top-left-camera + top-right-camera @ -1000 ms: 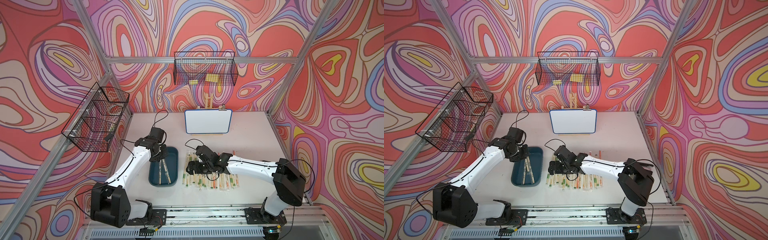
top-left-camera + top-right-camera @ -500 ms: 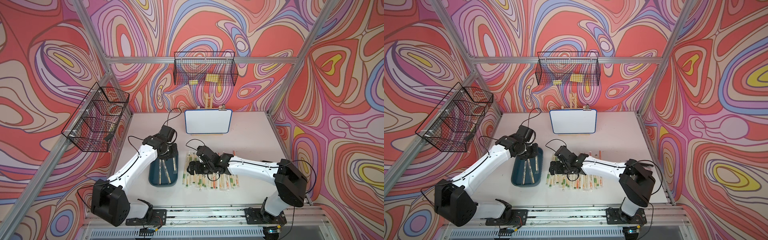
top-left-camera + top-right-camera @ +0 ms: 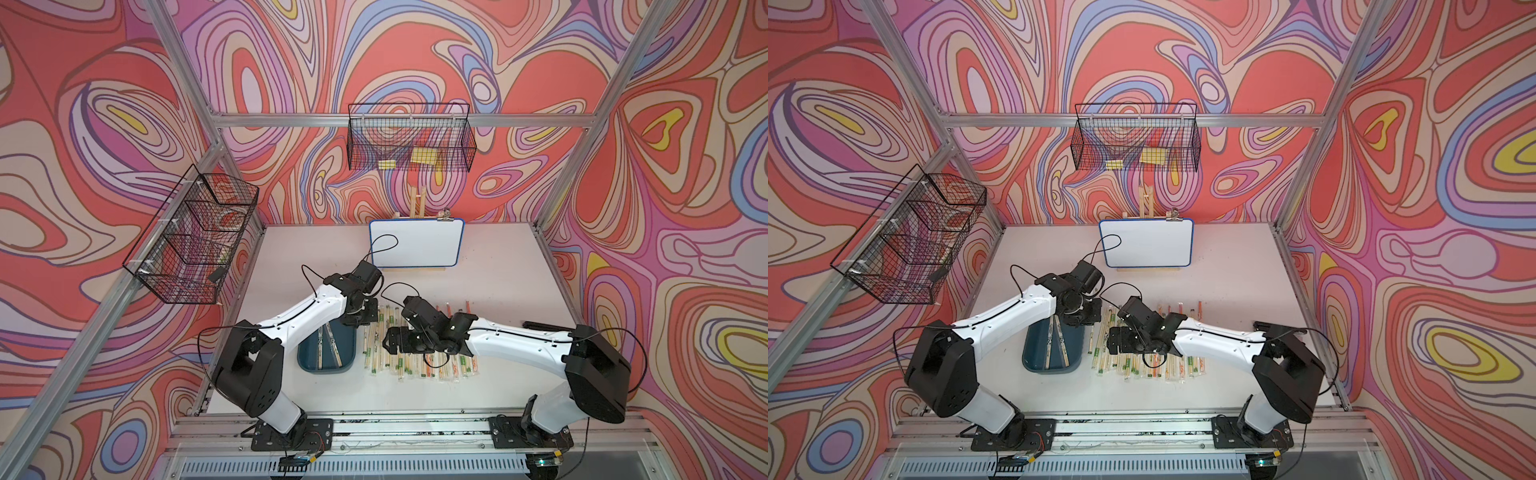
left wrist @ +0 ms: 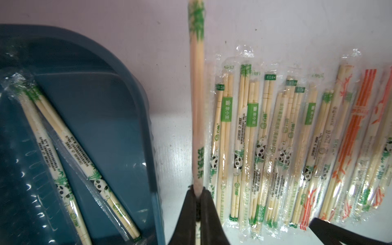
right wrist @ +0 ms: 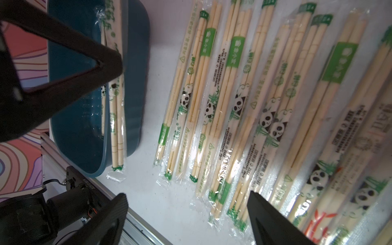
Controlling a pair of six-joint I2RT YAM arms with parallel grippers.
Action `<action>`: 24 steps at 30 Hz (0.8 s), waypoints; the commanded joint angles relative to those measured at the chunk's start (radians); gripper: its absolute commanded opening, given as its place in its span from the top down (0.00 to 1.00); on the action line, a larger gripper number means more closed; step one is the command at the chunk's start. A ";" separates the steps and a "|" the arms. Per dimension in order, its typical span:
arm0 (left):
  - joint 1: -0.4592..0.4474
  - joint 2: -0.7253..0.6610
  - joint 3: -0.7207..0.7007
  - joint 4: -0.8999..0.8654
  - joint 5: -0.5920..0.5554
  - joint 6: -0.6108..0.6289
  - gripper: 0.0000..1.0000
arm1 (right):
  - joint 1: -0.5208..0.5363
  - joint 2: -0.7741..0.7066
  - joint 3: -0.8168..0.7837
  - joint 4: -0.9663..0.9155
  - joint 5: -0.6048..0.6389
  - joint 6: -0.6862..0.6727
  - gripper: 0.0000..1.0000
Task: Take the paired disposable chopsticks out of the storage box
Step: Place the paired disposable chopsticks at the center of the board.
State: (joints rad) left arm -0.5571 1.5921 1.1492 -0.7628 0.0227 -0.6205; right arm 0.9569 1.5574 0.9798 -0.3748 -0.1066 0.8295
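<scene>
The green-printed pair (image 4: 197, 90) is parallel to the row over the clear gap (image 4: 174, 138) beside the storage box, so I should keep lowering it with my left gripper until it touches down.
The dark teal storage box (image 3: 308, 358) (image 3: 1032, 358) lies left of centre with paired disposable chopsticks (image 3: 328, 347) (image 4: 63, 137) inside. My left gripper (image 4: 198, 191) (image 3: 361, 318) is shut on one green-printed sleeved pair (image 4: 197, 106). It holds that pair over the bare table between the box wall (image 4: 146, 118) and a row of several sleeved pairs (image 3: 419, 365) (image 4: 275, 137). My right gripper (image 5: 187, 197) (image 3: 390, 340) hangs open above the row's left end (image 5: 212, 95), holding nothing. The box (image 5: 135, 63) is beside it.
A whiteboard on a wooden easel (image 3: 417, 243) stands at the back of the table. Black wire baskets hang on the rear wall (image 3: 409, 143) and on the left frame (image 3: 191, 237). The aluminium rail (image 3: 374, 419) runs along the front edge.
My left arm has swung right, from over the box to its right edge near the row, with the pair still gripped. The right arm has barely moved.
</scene>
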 commanded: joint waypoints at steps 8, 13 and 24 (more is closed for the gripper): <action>-0.004 0.090 -0.066 0.079 -0.041 0.014 1.00 | 0.002 -0.014 -0.009 -0.014 0.020 -0.006 0.06; -0.004 0.121 -0.081 0.091 -0.053 0.027 1.00 | 0.002 -0.008 -0.002 -0.013 0.017 -0.009 0.06; -0.004 0.142 -0.089 0.105 -0.039 0.031 0.88 | 0.002 -0.006 0.009 -0.019 0.016 -0.009 0.06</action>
State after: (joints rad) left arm -0.5575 1.7256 1.0718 -0.6605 -0.0067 -0.6018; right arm 0.9569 1.5566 0.9741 -0.3782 -0.1013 0.8284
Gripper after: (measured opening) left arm 0.087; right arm 0.940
